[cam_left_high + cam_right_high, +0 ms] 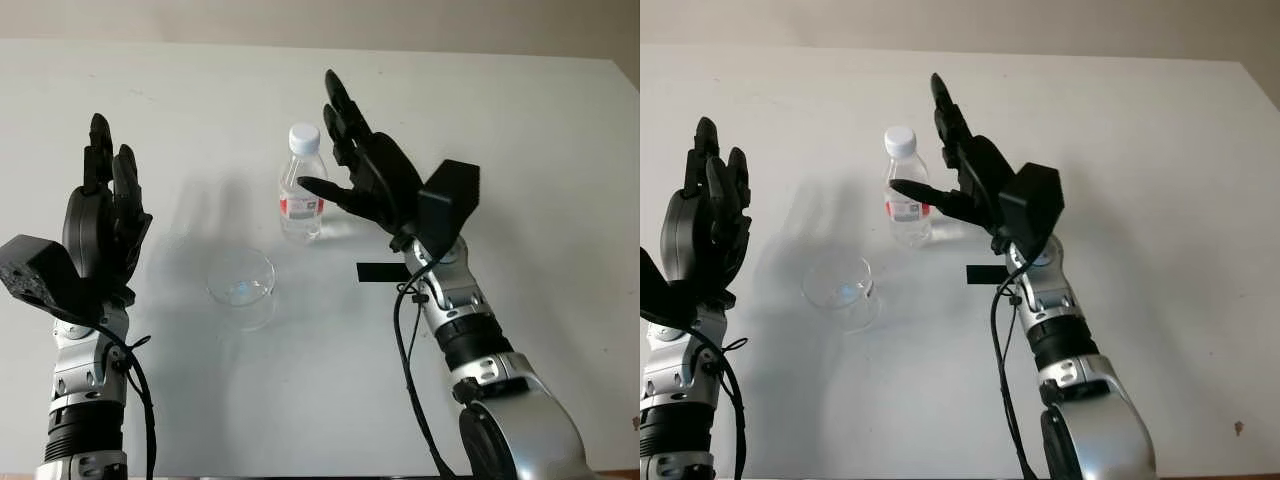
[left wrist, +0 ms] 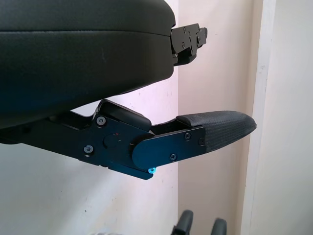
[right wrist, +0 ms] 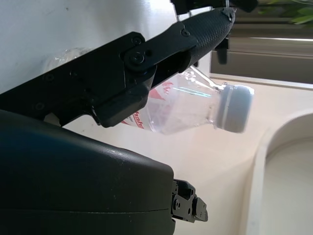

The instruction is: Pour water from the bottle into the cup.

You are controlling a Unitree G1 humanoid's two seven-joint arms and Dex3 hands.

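Note:
My gripper will tip the bottle [image 1: 301, 194], and the water will run toward the bottle's neck and stay inside because the white cap [image 1: 304, 138] is on the bottle.
A clear plastic bottle [image 1: 301, 186] with a white cap and a red label stands upright near the table's middle. In front of it and a little to the left stands a clear cup [image 1: 241, 281]. My right hand [image 1: 345, 165] is open just right of the bottle, thumb reaching across its front at label height, the other fingers raised behind it; I cannot tell whether the thumb touches. The right wrist view shows the bottle [image 3: 195, 105] close by the thumb. My left hand [image 1: 105, 200] is open, raised left of the cup, holding nothing.
The white table [image 1: 520, 150] stretches wide to the right and back. A small black strip [image 1: 380, 271] lies on it by my right wrist. The table's far edge meets a beige wall.

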